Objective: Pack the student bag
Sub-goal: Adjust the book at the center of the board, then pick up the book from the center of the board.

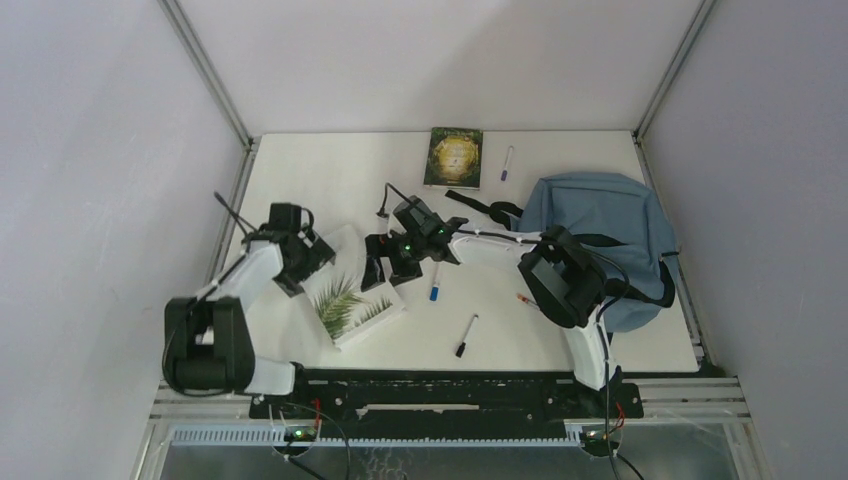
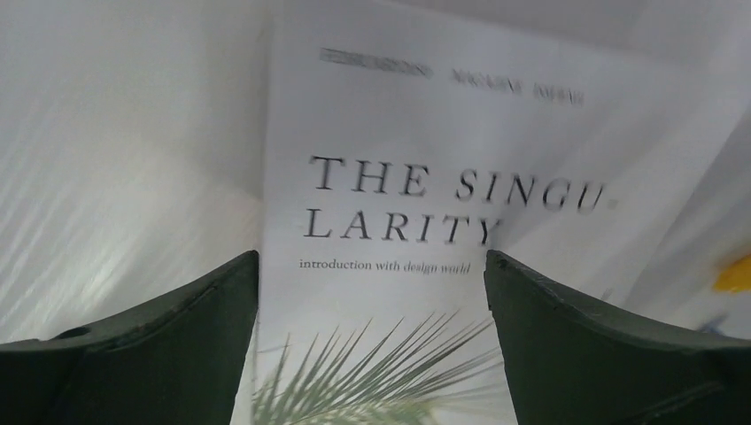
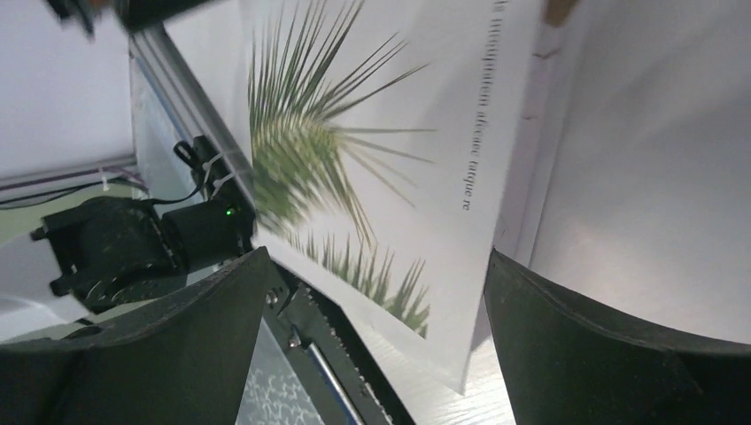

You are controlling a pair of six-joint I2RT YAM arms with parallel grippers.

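My left gripper should move back while my right gripper lifts the magazine by the opposite edge [image 3: 496, 208], because my left gripper's open fingers are over the magazine's wide cover [image 1: 343, 258].
The blue-grey student bag [image 1: 600, 235] lies at the right of the table with its black straps toward the middle. A white magazine [image 1: 352, 298] with a palm-leaf cover lies left of centre. It fills the left wrist view [image 2: 390, 133], titled "THE SINGULARITY", and also shows in the right wrist view [image 3: 390, 159]. My left gripper [image 1: 316, 256] [image 2: 372, 266] is open at the magazine's left side, jaws wide over the cover. My right gripper [image 1: 382, 268] [image 3: 379, 257] is open at the magazine's far right edge, with a corner of the magazine between its fingers.
A dark green book [image 1: 455, 157] and a purple-capped pen [image 1: 507, 162] lie at the back. A blue pen [image 1: 435, 285], a black pen [image 1: 466, 335] and a red pen [image 1: 525, 298] lie mid-table. The right arm stretches across in front of the bag.
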